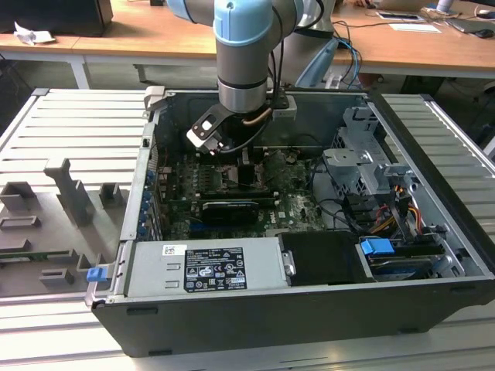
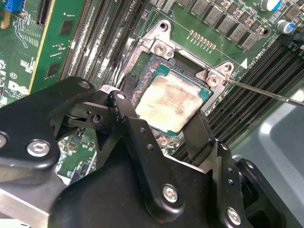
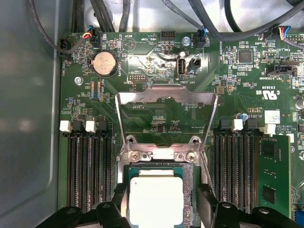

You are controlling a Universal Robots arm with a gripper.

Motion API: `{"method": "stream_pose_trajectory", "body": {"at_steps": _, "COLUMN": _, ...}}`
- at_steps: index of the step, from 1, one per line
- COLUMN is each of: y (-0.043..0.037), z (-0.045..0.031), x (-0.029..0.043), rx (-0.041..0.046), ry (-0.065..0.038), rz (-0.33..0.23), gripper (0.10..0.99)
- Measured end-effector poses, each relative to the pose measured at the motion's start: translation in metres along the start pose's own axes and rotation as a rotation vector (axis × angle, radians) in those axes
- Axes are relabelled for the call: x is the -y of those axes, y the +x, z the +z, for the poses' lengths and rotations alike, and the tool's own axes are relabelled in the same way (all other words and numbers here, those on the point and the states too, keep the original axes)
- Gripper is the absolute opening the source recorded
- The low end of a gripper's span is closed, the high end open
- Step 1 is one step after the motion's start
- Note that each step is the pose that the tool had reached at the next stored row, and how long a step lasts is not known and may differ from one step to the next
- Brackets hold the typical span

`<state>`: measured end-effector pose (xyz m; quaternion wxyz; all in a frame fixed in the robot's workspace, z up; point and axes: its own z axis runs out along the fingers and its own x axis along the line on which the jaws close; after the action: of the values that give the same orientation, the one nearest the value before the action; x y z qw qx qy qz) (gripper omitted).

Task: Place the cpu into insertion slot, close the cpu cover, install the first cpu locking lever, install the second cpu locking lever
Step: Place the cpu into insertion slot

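I expect the cpu to slide sideways over a speckled part of the socket (image 3: 188,195) when I squeeze the cpu's opposite edges, because that part shows along one edge of the cpu (image 3: 156,201).
The cpu (image 2: 168,102), a pale square chip on a green edge, sits off to one side, not seated, in the socket (image 2: 156,47), whose silver rim frames it. In the first wrist view the cpu (image 3: 156,199) sits just below the cover's hinge. The cpu cover (image 3: 166,93), a thin silver frame with a cut-out centre, stands swung up and away from the socket. My gripper (image 2: 159,108) hovers low over the cpu, its black fingers (image 2: 124,111) standing to either side with small gaps, open. A thin locking lever (image 2: 266,92) sticks out beside the socket. In the exterior view my gripper (image 1: 236,154) reaches down into the computer case.
Long black memory slots (image 3: 90,171) flank the socket on both sides. A black graphics card (image 1: 228,210) lies across the board in front of the gripper. Cables (image 3: 209,19) hang at the board's far edge. The power supply (image 1: 205,267) and drive cage (image 1: 363,170) crowd the case.
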<state>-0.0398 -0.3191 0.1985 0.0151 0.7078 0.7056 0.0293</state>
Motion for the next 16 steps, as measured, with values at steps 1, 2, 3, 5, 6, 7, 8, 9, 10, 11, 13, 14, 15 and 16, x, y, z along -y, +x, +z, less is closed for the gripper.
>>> {"method": "stream_pose_trajectory", "body": {"at_steps": 1, "y": 0.0000, "z": 0.0000, "x": 0.0000, "rx": -0.0012, "ry": 0.000, "rz": 0.000, "gripper": 0.678}}
{"method": "stream_pose_trajectory", "body": {"at_steps": 2, "y": 0.0000, "z": -0.0001, "x": 0.0000, "rx": -0.0027, "ry": 0.000, "rz": 0.000, "gripper": 0.678}}
{"method": "stream_pose_trajectory", "body": {"at_steps": 3, "y": -0.0001, "z": -0.0003, "x": 0.0000, "rx": -0.0050, "ry": 0.000, "rz": 0.000, "gripper": 0.678}}
{"method": "stream_pose_trajectory", "body": {"at_steps": 5, "y": -0.0001, "z": -0.0008, "x": 0.0000, "rx": -0.0096, "ry": 0.000, "rz": 0.001, "gripper": 0.533}}
{"method": "stream_pose_trajectory", "body": {"at_steps": 6, "y": 0.0000, "z": -0.0007, "x": -0.0001, "rx": -0.0102, "ry": 0.000, "rz": 0.001, "gripper": 0.533}}
{"method": "stream_pose_trajectory", "body": {"at_steps": 7, "y": 0.0000, "z": -0.0007, "x": -0.0001, "rx": -0.0102, "ry": 0.000, "rz": 0.001, "gripper": 0.533}}
{"method": "stream_pose_trajectory", "body": {"at_steps": 8, "y": -0.0001, "z": -0.0007, "x": -0.0001, "rx": -0.0103, "ry": 0.000, "rz": 0.001, "gripper": 0.533}}
{"method": "stream_pose_trajectory", "body": {"at_steps": 9, "y": -0.0001, "z": -0.0008, "x": -0.0001, "rx": -0.0103, "ry": 0.000, "rz": 0.001, "gripper": 0.533}}
{"method": "stream_pose_trajectory", "body": {"at_steps": 10, "y": -0.0001, "z": -0.0008, "x": -0.0001, "rx": -0.0103, "ry": 0.000, "rz": 0.001, "gripper": 0.533}}
{"method": "stream_pose_trajectory", "body": {"at_steps": 11, "y": -0.0001, "z": -0.0008, "x": -0.0001, "rx": -0.0102, "ry": 0.000, "rz": 0.001, "gripper": 0.533}}
{"method": "stream_pose_trajectory", "body": {"at_steps": 13, "y": -0.0001, "z": -0.0007, "x": -0.0001, "rx": -0.0073, "ry": 0.000, "rz": 0.001, "gripper": 0.533}}
{"method": "stream_pose_trajectory", "body": {"at_steps": 14, "y": -0.0001, "z": -0.0006, "x": -0.0001, "rx": -0.0056, "ry": 0.000, "rz": 0.001, "gripper": 0.533}}
{"method": "stream_pose_trajectory", "body": {"at_steps": 15, "y": -0.0001, "z": -0.0006, "x": -0.0001, "rx": -0.0050, "ry": 0.000, "rz": 0.001, "gripper": 0.533}}
{"method": "stream_pose_trajectory", "body": {"at_steps": 16, "y": -0.0001, "z": -0.0006, "x": 0.0000, "rx": -0.0049, "ry": 0.000, "rz": 0.001, "gripper": 0.533}}
